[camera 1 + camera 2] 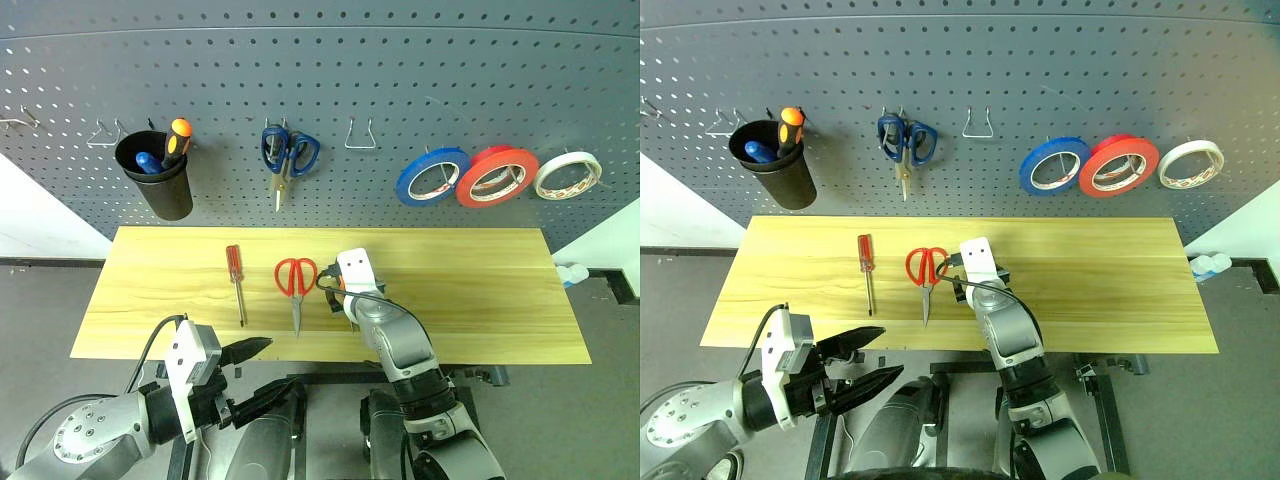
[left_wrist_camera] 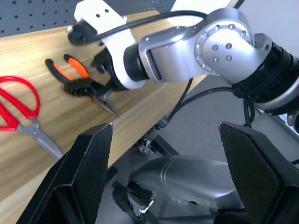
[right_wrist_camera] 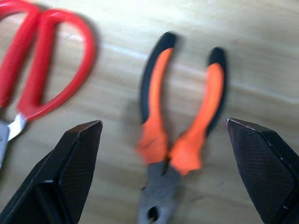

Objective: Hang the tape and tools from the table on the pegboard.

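The pliers (image 3: 161, 190)' handles (image 3: 187, 151) spread wider than the pliers' jaws. The pliers will catch at the handles and hang jaws down when I lower them into the wire hook.
On the table (image 1: 480, 300) lie the red-handled scissors (image 1: 296, 277) and, left of them, the slim red-handled screwdriver (image 1: 235, 281). Just right of the scissors are the orange-and-black pliers (image 3: 180, 140), handles toward the pegboard (image 1: 400, 80). My right gripper (image 3: 162, 125) hovers open over the pliers, one finger on each side, apart from them. The red tape (image 1: 497, 176) hangs on the pegboard between a blue and a white roll. My left gripper (image 1: 262, 372) is open and empty, in front of the table's front edge at the left.
A black cup (image 1: 158, 180) with an orange-handled screwdriver hangs at the pegboard's left. Blue-handled scissors (image 1: 288, 155) hang in the middle. Bare wire hooks (image 1: 360, 135) sit beside them. A blue roll (image 1: 433, 177) and a white roll (image 1: 567, 174) flank the red one.
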`<state>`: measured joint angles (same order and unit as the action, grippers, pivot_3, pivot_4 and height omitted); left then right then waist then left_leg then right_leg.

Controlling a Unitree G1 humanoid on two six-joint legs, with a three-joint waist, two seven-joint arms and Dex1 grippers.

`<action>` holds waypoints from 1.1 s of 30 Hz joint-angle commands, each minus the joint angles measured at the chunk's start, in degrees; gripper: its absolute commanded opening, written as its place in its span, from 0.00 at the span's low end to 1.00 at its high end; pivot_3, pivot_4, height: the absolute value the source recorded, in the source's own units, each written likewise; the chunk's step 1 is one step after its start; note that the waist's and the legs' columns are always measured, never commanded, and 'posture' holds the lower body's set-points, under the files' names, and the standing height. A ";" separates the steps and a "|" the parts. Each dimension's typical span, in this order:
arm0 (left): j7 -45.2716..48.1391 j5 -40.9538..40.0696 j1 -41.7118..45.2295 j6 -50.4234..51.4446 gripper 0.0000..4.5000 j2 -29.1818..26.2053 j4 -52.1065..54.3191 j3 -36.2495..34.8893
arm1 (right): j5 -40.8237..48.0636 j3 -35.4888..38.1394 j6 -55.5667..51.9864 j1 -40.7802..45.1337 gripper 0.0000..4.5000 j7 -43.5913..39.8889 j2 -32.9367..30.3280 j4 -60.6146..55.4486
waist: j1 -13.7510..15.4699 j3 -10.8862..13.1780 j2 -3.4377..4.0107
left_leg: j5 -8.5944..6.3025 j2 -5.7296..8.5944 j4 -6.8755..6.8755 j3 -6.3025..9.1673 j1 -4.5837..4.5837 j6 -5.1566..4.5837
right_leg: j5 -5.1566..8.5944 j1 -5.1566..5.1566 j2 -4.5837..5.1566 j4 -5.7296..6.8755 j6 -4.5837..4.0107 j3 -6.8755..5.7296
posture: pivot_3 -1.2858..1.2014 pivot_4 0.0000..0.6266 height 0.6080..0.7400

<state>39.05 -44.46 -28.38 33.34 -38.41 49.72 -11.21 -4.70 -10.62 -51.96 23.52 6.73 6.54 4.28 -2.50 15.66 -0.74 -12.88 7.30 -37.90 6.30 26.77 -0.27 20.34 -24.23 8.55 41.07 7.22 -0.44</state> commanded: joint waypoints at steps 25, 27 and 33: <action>-3.01 -3.29 -1.11 0.19 0.84 -1.40 4.60 -0.02 | 1.42 3.83 -1.58 2.75 0.99 5.02 5.11 4.56 | -0.06 0.33 0.08 | 0.00 0.00 0.01 -0.01 0.25 0.01 | -0.06 -0.25 0.00 0.01 0.12 0.00 | 0.52 0.54 0.55; -3.45 -3.50 -1.34 0.20 0.84 -1.37 5.05 0.05 | 1.54 3.56 -1.92 2.94 0.99 4.66 4.94 4.86 | -0.07 0.34 0.08 | 0.00 0.00 0.01 -0.01 0.25 0.01 | -0.03 -0.25 0.00 0.00 0.06 0.00 | 0.52 0.55 0.55; -4.34 -3.42 -2.82 -0.18 0.84 -1.02 6.13 0.54 | 1.58 3.06 -2.21 4.58 0.99 3.46 4.64 7.26 | -0.13 0.46 0.10 | 0.00 -0.01 0.01 -0.01 0.26 0.00 | 0.01 -0.26 0.00 -0.01 -0.01 0.00 | 0.51 0.57 0.55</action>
<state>34.80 -46.95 -30.08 33.52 -39.74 53.34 -10.90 -3.46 -6.68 -53.78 26.68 10.60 8.44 10.46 -2.62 16.13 -0.64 -12.88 7.28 -37.89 6.29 27.03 -0.26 20.34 -24.49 8.55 41.06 7.21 -0.44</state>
